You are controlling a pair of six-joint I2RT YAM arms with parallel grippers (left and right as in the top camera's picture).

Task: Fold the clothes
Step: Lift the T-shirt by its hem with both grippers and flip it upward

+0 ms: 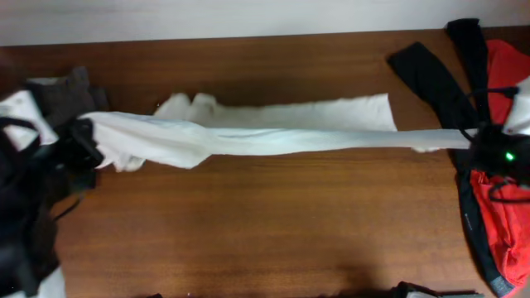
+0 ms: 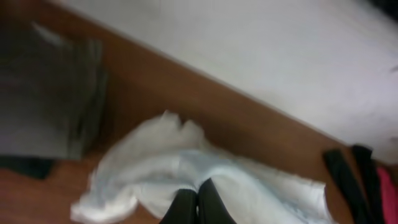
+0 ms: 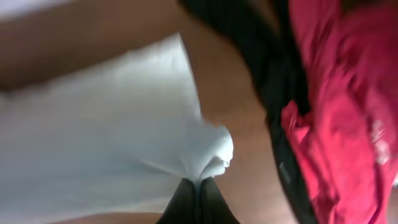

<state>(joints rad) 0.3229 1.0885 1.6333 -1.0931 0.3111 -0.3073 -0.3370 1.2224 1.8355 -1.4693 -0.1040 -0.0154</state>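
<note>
The white T-shirt lies bunched (image 1: 189,108) behind its stretched edge, so my left gripper and my right gripper should first swing it toward the wall (image 1: 269,22) and lay it flat.
The white T-shirt (image 1: 273,132) is stretched in a long band across the table between my two grippers; no print shows. My left gripper (image 1: 83,136) is shut on its left end, seen in the left wrist view (image 2: 198,190) with the white T-shirt (image 2: 249,186) bunched around the fingers. My right gripper (image 1: 479,142) is shut on its right end, seen in the right wrist view (image 3: 198,185) pinching the white T-shirt (image 3: 112,124). The long black garment (image 1: 435,74) and the orange-red garment (image 1: 501,223) lie at the right edge.
A dark grey cloth (image 1: 62,95) lies at the far left, also in the left wrist view (image 2: 50,93). The brown wooden table (image 1: 265,232) meets a white wall (image 1: 248,16) at the back. The black garment (image 3: 273,68) and the red one (image 3: 336,106) lie close to my right gripper.
</note>
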